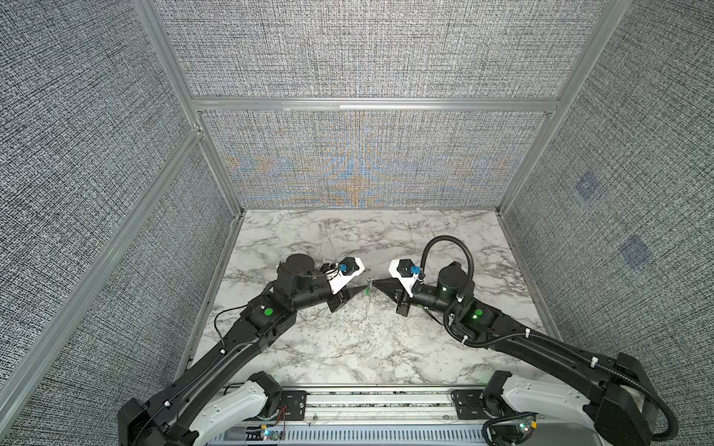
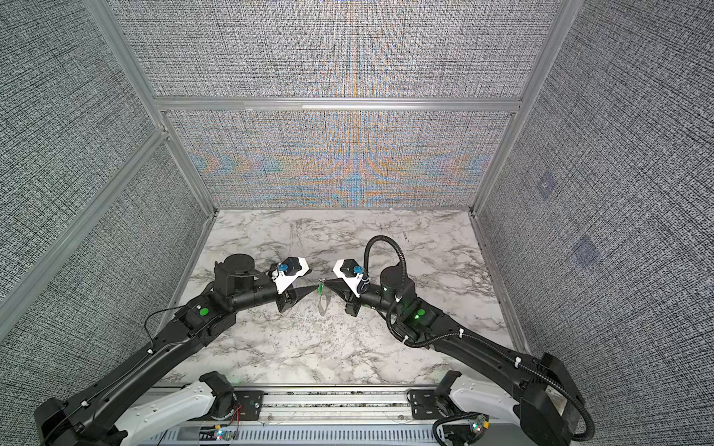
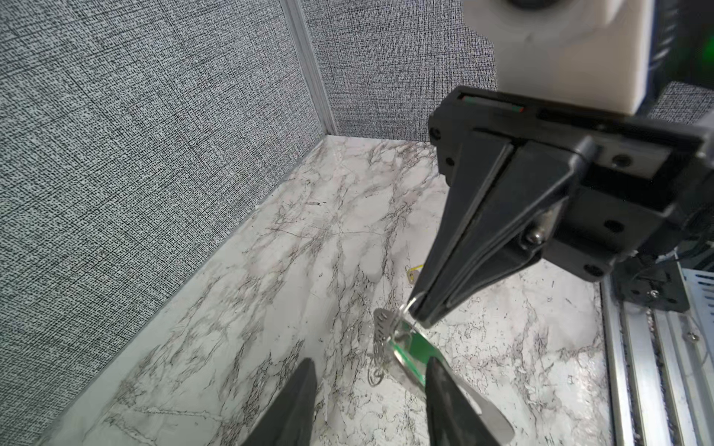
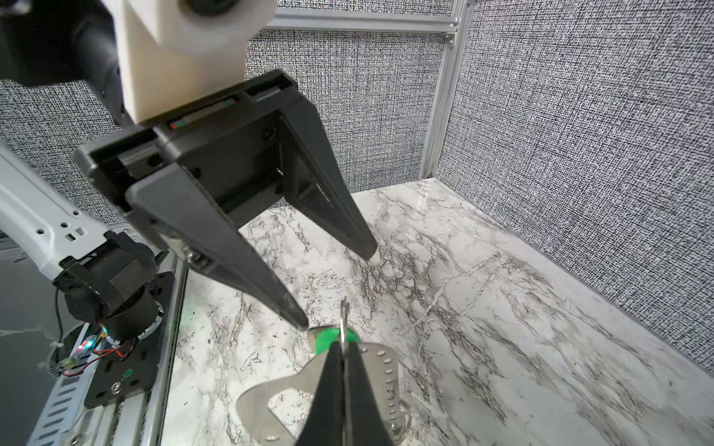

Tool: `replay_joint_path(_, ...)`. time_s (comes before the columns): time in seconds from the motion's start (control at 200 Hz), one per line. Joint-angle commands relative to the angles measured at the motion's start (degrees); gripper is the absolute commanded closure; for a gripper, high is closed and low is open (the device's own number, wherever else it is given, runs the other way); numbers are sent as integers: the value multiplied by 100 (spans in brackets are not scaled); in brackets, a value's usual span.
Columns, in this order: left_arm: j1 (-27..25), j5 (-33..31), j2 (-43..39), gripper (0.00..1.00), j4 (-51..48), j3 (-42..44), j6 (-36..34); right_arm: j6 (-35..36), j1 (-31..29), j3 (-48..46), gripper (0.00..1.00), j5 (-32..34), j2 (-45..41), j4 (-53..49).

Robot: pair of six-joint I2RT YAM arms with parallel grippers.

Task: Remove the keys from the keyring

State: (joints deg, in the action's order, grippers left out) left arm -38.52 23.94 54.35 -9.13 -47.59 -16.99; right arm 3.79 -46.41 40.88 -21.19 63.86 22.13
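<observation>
The green tag (image 3: 419, 349) hangs beside the end of one finger of the robot's open left gripper. The left gripper should shift until its fingers are on both sides of the tag (image 4: 334, 339), then close.
My right gripper (image 4: 342, 345) is shut on a thin wire ring (image 4: 344, 312) that pokes out past its fingertips, above the table. A green-tagged key (image 4: 323, 340) and the keyring (image 4: 266, 397), a flat grey metal loop with a studded edge, hang from that ring. Both top views show the bundle as a green speck (image 1: 367, 289) (image 2: 320, 289). My left gripper (image 3: 371, 363) is open and faces the right gripper (image 3: 419, 312). One left fingertip (image 4: 301, 322) sits right beside the green tag (image 3: 411, 347). A yellow-tagged key (image 3: 414, 273) lies on the table, partly hidden behind the right gripper.
The marble tabletop (image 1: 347, 347) is walled by grey fabric panels on three sides. An aluminium rail with the arm bases (image 1: 378, 401) runs along the near edge. Both arms meet near the middle of the table.
</observation>
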Motion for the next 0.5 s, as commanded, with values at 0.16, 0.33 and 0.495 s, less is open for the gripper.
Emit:
replay_joint_path(0.16, 3, 209, -71, 52, 1236, 516, 923, -97, 1, -44, 100, 190, -56, 375)
replay_joint_path(0.33, 3, 147, 5, 52, 1512, 733, 1145, -122, -4, -60, 100, 218, -66, 435)
replay_joint_path(0.495, 3, 102, 28, 57, 1762, 874, 1301, -142, -9, -63, 100, 289, -52, 497)
